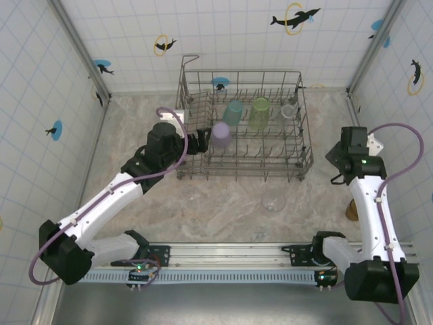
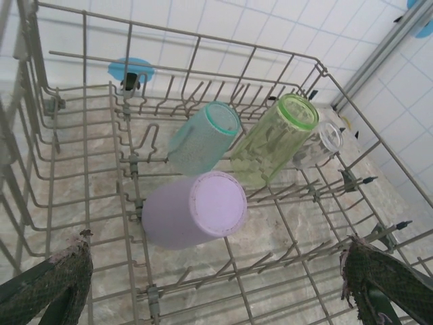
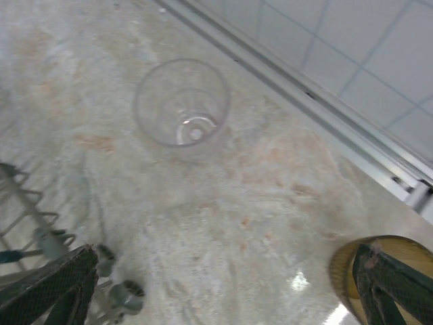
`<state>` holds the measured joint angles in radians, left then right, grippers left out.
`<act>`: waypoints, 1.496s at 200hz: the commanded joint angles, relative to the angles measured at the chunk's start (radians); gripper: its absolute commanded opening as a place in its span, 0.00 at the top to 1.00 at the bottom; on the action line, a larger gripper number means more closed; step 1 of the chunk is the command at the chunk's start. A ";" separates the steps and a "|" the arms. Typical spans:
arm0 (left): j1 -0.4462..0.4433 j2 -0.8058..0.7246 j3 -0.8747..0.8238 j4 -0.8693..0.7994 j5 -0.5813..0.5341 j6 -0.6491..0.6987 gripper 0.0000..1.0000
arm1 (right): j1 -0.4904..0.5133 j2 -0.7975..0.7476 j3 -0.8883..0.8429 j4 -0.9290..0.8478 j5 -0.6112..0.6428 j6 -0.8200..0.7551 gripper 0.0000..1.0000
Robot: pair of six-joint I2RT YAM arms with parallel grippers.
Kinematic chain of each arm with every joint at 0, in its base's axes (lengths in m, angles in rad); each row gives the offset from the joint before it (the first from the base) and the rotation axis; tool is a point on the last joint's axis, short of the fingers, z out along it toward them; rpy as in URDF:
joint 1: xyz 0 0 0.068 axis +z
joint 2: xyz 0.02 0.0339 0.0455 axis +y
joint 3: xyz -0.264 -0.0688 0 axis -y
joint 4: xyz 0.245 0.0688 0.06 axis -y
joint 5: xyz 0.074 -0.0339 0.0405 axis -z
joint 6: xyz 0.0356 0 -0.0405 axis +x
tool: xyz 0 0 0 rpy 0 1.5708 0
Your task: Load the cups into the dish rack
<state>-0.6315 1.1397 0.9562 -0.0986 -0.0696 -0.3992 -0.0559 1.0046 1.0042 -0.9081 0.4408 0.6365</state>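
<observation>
The amber cup [image 1: 352, 211] stands clear and its open rim [image 3: 391, 238] faces up, so the robot's right gripper carries on moving toward the cup until the gripper's spread fingers are on both sides of the cup's rim.
The grey wire dish rack [image 1: 306, 145] stands mid-table. A teal cup [image 1: 233, 112], a lime green cup [image 1: 259, 113] and a clear cup [image 1: 289, 112] lean in its back row. A lavender cup [image 1: 220, 135] lies tilted on the tines in front. My left gripper [image 1: 197, 141] hovers open at the rack's left side. In the left wrist view the lavender cup [image 2: 196, 210] sits just ahead of the empty left gripper [image 2: 216, 261]. My right gripper [image 1: 333, 168] is open right of the rack. Below it a clear cup [image 3: 181, 101] stands upright on the table, and an amber cup [image 3: 348, 267] is by one finger [image 3: 396, 284].
The rack's small wheels [image 3: 122, 294] sit by my right gripper's left finger. Tiled walls close in the table on the left, back and right. A metal rail [image 1: 223, 254] runs along the near edge. The loose clear cup [image 1: 273, 202] stands in front of the rack.
</observation>
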 commanded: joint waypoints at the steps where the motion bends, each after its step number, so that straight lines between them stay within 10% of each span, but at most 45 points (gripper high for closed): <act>1: 0.020 -0.050 -0.015 0.004 -0.033 0.007 0.03 | -0.056 -0.007 -0.007 -0.055 0.013 -0.042 0.00; 206: 0.079 -0.097 -0.049 0.054 0.035 -0.017 0.03 | -0.296 -0.074 -0.341 0.123 -0.165 -0.141 0.02; 299: 0.079 -0.100 -0.065 0.064 0.001 -0.004 0.03 | -0.330 -0.015 -0.403 0.211 -0.162 -0.182 0.29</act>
<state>-0.5591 1.0599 0.9054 -0.0513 -0.0486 -0.4217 -0.3756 0.9791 0.6209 -0.7357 0.2680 0.4637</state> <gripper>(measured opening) 0.974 0.721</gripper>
